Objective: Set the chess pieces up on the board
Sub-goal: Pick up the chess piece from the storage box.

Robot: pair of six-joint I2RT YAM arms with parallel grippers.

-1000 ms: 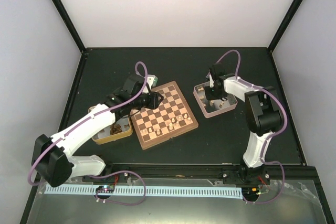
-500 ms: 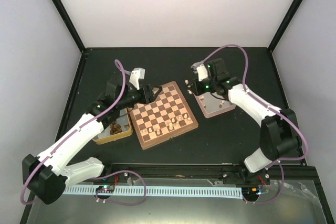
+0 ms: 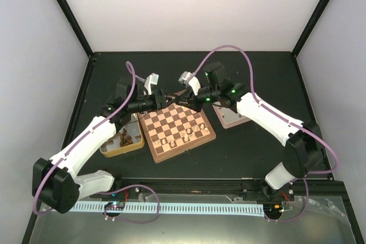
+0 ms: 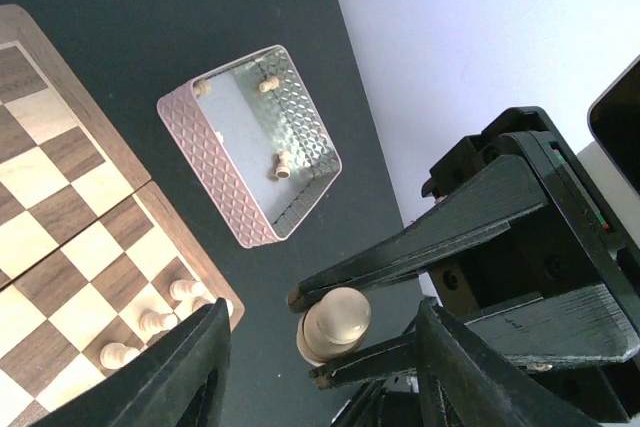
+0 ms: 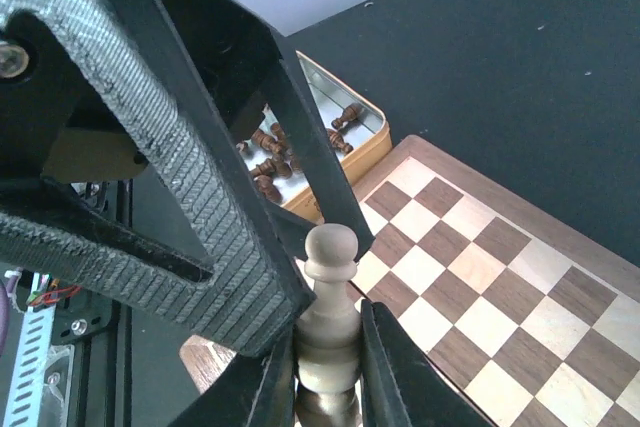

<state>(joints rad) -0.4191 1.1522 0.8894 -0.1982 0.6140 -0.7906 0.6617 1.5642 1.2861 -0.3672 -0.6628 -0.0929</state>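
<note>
Next, my left gripper takes the pawn before my right gripper grips the end opposite its head (image 5: 331, 245) again, because my right gripper is holding the pawn's lower body (image 5: 328, 355) with its head sticking out.
The board (image 3: 178, 125) lies in the middle of the table, with several pale chess pieces (image 3: 186, 134) standing on its near right squares. My right gripper (image 3: 178, 100) hovers above the board's far edge, shut on a pale pawn (image 5: 330, 282) that stands upright between its fingers (image 5: 385, 367). My left gripper (image 3: 167, 101) faces it from the left, open. In the left wrist view the pawn (image 4: 338, 322) sits between the left gripper's (image 4: 320, 305) spread fingers (image 4: 200, 367), which stand apart from it.
A pink tray (image 3: 231, 117) right of the board holds four pale pieces (image 4: 281, 165). A yellow-rimmed tray (image 3: 122, 143) left of the board holds several dark pieces (image 5: 268, 157). Black frame posts and pale walls bound the table.
My right arm has swung left from the pink tray to above the board's far edge, carrying the pawn. My left gripper has pulled back from the board, opened and turned towards the pawn.
</note>
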